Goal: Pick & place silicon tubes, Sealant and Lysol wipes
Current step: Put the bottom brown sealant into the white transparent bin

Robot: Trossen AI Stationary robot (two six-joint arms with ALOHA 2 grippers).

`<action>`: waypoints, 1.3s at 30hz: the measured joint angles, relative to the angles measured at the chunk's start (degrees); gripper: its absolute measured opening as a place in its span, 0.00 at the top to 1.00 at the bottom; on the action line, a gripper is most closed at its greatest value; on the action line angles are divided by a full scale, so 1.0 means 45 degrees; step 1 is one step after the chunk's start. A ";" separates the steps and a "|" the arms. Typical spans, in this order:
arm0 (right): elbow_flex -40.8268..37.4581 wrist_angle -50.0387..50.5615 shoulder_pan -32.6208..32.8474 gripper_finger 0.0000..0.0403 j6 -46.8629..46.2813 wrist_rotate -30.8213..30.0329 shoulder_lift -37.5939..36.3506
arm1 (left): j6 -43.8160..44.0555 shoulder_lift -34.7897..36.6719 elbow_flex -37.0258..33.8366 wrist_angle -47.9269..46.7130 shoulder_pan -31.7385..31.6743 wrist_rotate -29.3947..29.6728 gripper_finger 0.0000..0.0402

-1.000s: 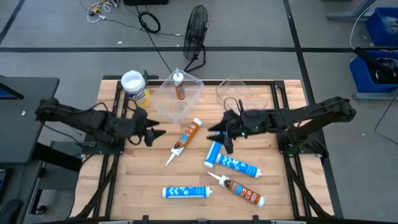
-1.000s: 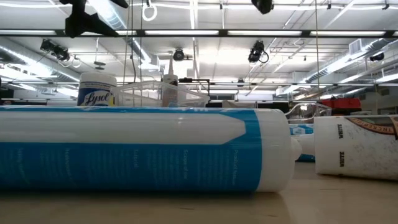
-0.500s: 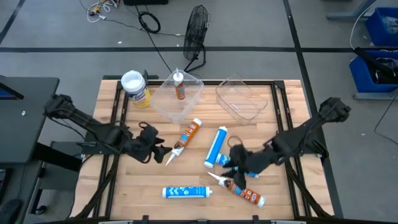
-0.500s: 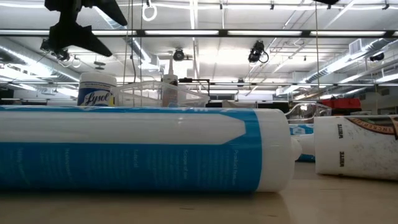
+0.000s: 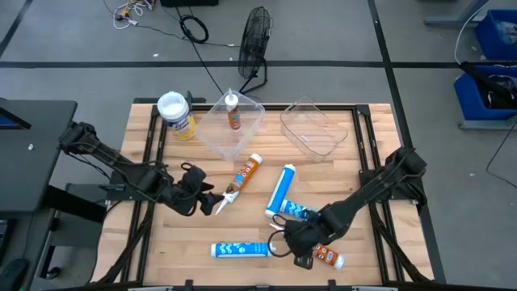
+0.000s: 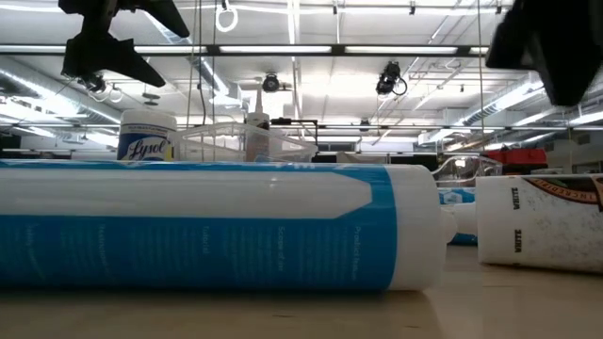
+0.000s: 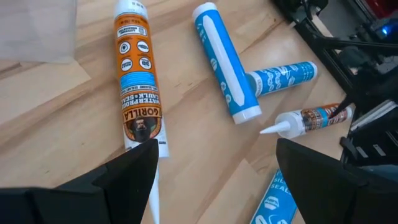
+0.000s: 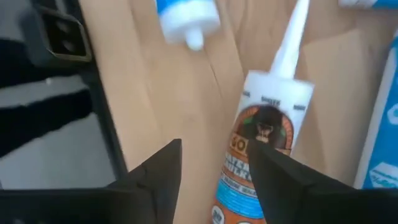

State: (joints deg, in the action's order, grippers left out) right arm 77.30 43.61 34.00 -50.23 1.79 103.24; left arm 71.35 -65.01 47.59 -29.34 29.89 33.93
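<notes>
My left gripper is far from the second orange tube [image 5: 328,257], so my right gripper should pick the tube up by its white end [image 8: 278,93] and bring it to my left gripper.
The yellow Lysol wipes canister [image 5: 175,113] with a white lid stands at the far left, also in the low view [image 6: 148,137]. An orange tube [image 5: 244,176] lies mid-table. My left gripper [image 7: 217,180] is open above that tube's white nozzle end [image 7: 153,198], touching nothing. A second orange tube [image 8: 258,149] lies near the front edge. My right gripper [image 8: 214,180] hangs open over it, pointing steeply down, shown in the high view [image 5: 289,242]. Three blue tubes [image 5: 280,191] [image 5: 303,212] [image 5: 241,250] lie flat on the table.
Two clear bins sit at the far side: one [image 5: 218,137] holds an upright orange tube [image 5: 233,113], the other [image 5: 311,125] stands to its right. A fan [image 5: 256,40] stands behind the table. Dark frame rails [image 5: 380,234] run along both sides.
My right gripper has swung from the table's middle toward the near edge and down, tipping to point steeply downward over the near orange tube. My left gripper has moved toward the near edge and down, to the mid-table orange tube's nozzle, then held still. No tube has moved.
</notes>
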 joint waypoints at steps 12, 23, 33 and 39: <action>-0.0011 -0.0796 -0.0098 0.53 -0.0162 0.0523 0.0388 | -0.0438 0.0000 0.0000 -0.0023 0.0231 0.0515 0.18; -0.0021 0.0101 -0.1037 0.21 -0.1390 0.0721 0.0478 | -0.0481 0.0005 0.0000 -0.0282 0.0442 0.0797 0.18; -0.0026 -0.0052 -0.1049 0.18 -0.1409 0.0060 0.1505 | -0.0473 0.0010 0.0000 -0.0598 0.0437 0.0792 0.18; -0.0026 -0.0298 -0.1044 0.25 -0.1401 0.0143 0.2224 | -0.0440 0.0009 0.0000 -0.0622 0.0432 0.0787 0.18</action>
State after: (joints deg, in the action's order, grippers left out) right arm 77.19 42.27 29.30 -56.53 2.44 113.25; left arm 69.37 -64.97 47.59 -32.14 31.83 37.47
